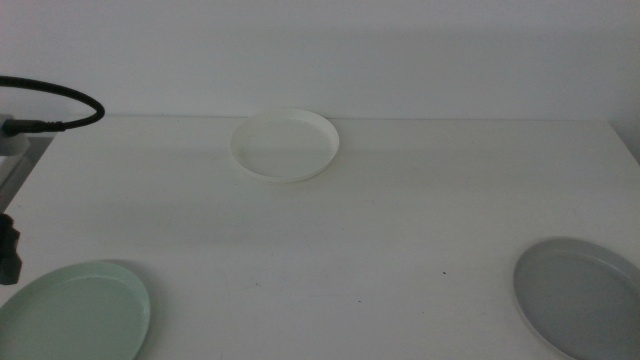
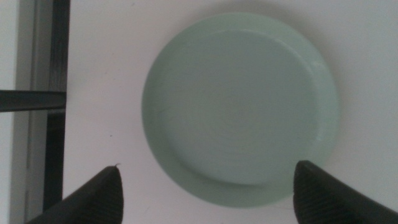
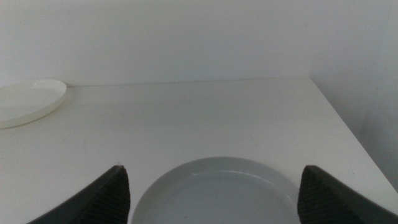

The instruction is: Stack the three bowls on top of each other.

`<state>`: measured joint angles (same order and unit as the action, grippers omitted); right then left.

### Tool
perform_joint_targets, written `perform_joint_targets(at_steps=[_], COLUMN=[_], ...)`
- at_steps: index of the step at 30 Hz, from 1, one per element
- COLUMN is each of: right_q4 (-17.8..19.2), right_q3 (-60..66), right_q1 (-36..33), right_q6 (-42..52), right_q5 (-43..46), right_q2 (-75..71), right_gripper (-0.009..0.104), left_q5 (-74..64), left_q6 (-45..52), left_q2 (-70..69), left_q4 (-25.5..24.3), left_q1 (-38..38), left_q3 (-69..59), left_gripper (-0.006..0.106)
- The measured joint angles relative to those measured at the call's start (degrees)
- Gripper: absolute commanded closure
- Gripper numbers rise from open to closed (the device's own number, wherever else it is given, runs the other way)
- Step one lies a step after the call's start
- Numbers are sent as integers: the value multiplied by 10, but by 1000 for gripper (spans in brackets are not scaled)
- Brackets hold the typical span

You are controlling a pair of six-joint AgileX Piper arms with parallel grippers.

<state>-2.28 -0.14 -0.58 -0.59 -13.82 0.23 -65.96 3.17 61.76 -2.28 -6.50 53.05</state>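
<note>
The mint green bowl (image 1: 72, 315) is a match for the white bowl's shallow round shape (image 1: 285, 146), so it should be nearly out of sight when the robot lowers the white bowl onto it.
Three bowls lie apart on the white table. The white bowl (image 1: 285, 146) is at the back centre, the mint green bowl (image 1: 76, 312) at the front left, and the grey bowl (image 1: 580, 298) at the front right. My left gripper (image 2: 211, 199) is open and empty, hovering straight above the mint green bowl (image 2: 239, 106), its jaws wide to either side of it. My right gripper (image 3: 214, 198) is open and empty, hovering over the near rim of the grey bowl (image 3: 214, 186). The white bowl (image 3: 28, 102) also shows far off in the right wrist view.
A black cable (image 1: 60, 100) and a dark part of the left arm (image 1: 8, 250) sit at the table's left edge. The table's left edge and a dark frame (image 2: 53, 99) show beside the green bowl. A plain white wall stands behind the table.
</note>
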Motion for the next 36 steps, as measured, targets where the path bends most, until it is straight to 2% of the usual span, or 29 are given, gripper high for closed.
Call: perform_joint_targets(at_steps=[2,11,16,30,36], right_q4=[0,0,0,0,0], right_q3=[0,0,0,0,0], right_q1=[0,0,0,0,0], right_q6=[0,0,0,0,0], right_q5=[0,0,0,0,0], right_q2=[0,0,0,0,0], right_gripper=[2,2,2,2,2], left_q5=[4,59,73,133,151], left_q6=[17,186,226,287,296], left_q2=[20,122,176,351,393], left_q4=[10,114,114,116,118], left_q1=[-24,-159,-184,-186,-186], left_q3=[3,22,23,23,23], left_gripper=[7,7,7,7,17])
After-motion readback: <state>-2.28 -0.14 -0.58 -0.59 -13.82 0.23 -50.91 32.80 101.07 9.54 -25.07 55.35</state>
